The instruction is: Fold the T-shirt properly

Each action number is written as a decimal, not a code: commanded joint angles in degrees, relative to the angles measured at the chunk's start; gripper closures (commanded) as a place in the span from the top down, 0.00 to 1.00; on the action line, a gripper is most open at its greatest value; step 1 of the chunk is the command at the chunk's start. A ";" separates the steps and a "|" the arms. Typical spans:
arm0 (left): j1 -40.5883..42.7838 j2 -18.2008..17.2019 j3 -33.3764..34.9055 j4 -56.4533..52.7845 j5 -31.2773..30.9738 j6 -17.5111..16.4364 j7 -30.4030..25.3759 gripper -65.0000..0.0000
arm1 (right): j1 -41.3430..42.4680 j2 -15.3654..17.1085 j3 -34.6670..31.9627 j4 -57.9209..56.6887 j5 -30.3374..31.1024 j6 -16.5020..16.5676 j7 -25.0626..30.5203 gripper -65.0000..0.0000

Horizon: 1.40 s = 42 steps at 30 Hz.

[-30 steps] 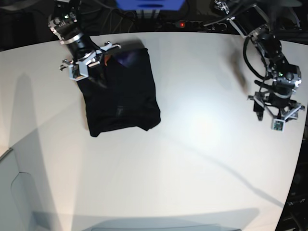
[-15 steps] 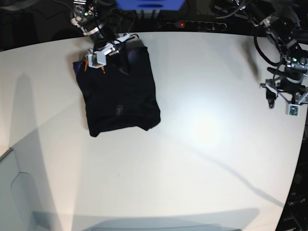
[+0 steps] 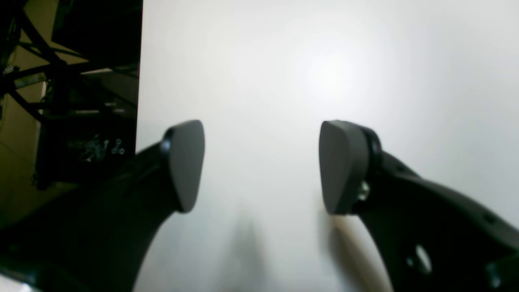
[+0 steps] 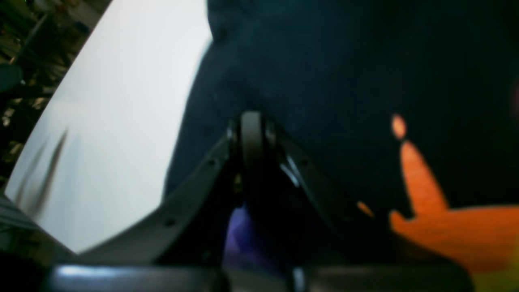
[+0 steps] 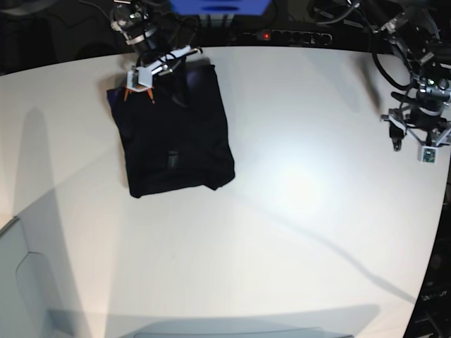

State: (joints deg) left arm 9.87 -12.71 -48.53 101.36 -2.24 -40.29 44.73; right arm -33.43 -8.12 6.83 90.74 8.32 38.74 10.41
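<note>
The black T-shirt (image 5: 175, 137) lies crooked in a compact rectangle (image 5: 182, 188), so it should turn straight and its folds should stay closed when I push the T-shirt's near corner.
The black T-shirt (image 5: 176, 134) lies folded into a rough rectangle at the table's back left. A bit of orange print shows at its far left corner. My right gripper (image 5: 169, 81) hovers over the shirt's far edge. In the right wrist view its fingers (image 4: 251, 134) are pressed together in front of the black T-shirt (image 4: 324, 61), and I see no cloth pinched at the tips. Orange and purple print shows near the finger bases. My left gripper (image 5: 417, 139) is far from the shirt, by the table's right edge. Its pads (image 3: 184, 162) stand wide apart over bare table, left gripper (image 3: 261, 166) open.
The white table (image 5: 282, 232) stretches between the two arms. Its side edge (image 3: 140, 81) runs just beside my left gripper, with dark frames and cables beyond. A pale bin (image 5: 17, 282) sits at the front left corner. Cables and a power strip (image 5: 282, 35) line the back.
My right gripper moved from the shirt's far left corner toward the back edge, uncovering that corner and its orange print. My left arm drew back and to the right.
</note>
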 commanded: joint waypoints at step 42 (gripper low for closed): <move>17.16 7.92 -7.51 10.33 -0.62 0.29 -0.82 0.25 | -5.65 -0.28 19.76 8.65 16.69 1.26 7.91 0.00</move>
State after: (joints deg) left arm 26.59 -3.88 -55.46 110.78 -2.81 -40.29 44.56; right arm -38.85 -8.60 26.76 98.61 24.40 38.72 17.26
